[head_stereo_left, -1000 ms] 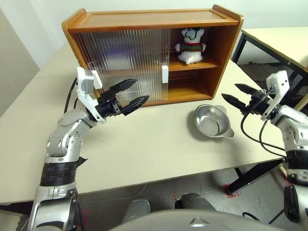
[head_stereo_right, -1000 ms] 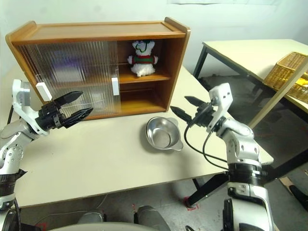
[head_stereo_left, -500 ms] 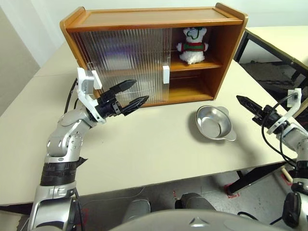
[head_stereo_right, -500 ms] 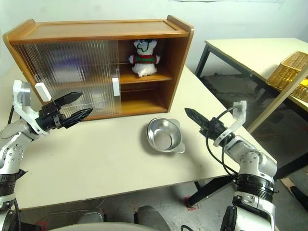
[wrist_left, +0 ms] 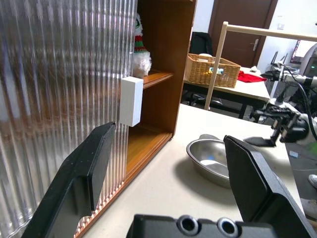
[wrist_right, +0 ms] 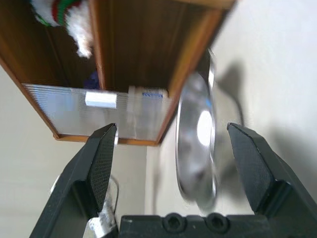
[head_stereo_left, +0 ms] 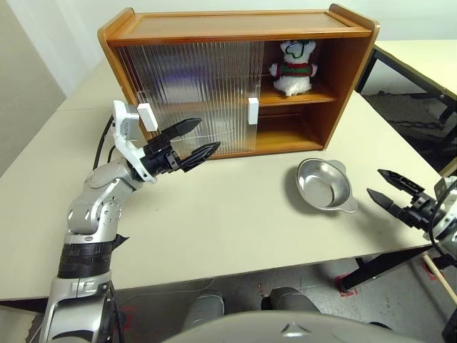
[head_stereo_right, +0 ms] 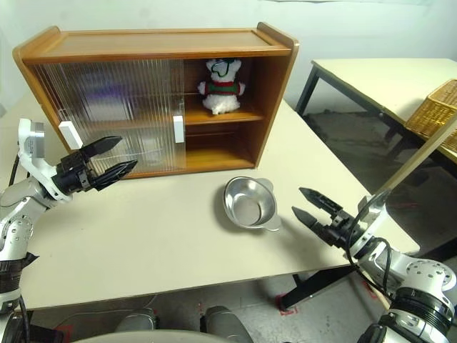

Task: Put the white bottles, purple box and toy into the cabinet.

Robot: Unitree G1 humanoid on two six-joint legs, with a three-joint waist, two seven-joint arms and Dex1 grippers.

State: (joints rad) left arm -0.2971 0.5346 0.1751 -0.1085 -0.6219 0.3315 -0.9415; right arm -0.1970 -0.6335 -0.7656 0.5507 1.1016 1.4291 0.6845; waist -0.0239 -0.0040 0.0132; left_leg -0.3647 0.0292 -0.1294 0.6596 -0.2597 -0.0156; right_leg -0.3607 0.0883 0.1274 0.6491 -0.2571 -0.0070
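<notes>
I keep moving my right gripper's open fingers in toward the steel bowl's near handle, which sticks out toward them, until they surround the handle, and then close them.
The cabinet (head_stereo_left: 235,78) stands at the back of the table, its ribbed sliding doors (head_stereo_left: 193,96) covering the left part and the right part uncovered. The toy (head_stereo_left: 293,66) sits on the upper shelf in the uncovered part. My left gripper (head_stereo_left: 211,133) hangs open and empty just in front of the doors, near the white handle (head_stereo_left: 253,111). My right gripper (head_stereo_left: 373,181) is open and empty, low by the table's right edge, to the right of the steel bowl. The white bottles and purple box are mostly hidden; a faint purple blur (head_stereo_right: 100,93) shows through the ribbing.
A round steel bowl (head_stereo_left: 325,184) lies on the table in front of the cabinet's open part. A second table with a wicker basket (head_stereo_right: 432,107) stands at the right, and a slanted wooden post (head_stereo_right: 418,153) rises near my right arm.
My right gripper has moved down and to the right, close beside the bowl, and rolled at the wrist. The left gripper has stayed in place. The camera has shifted slightly.
</notes>
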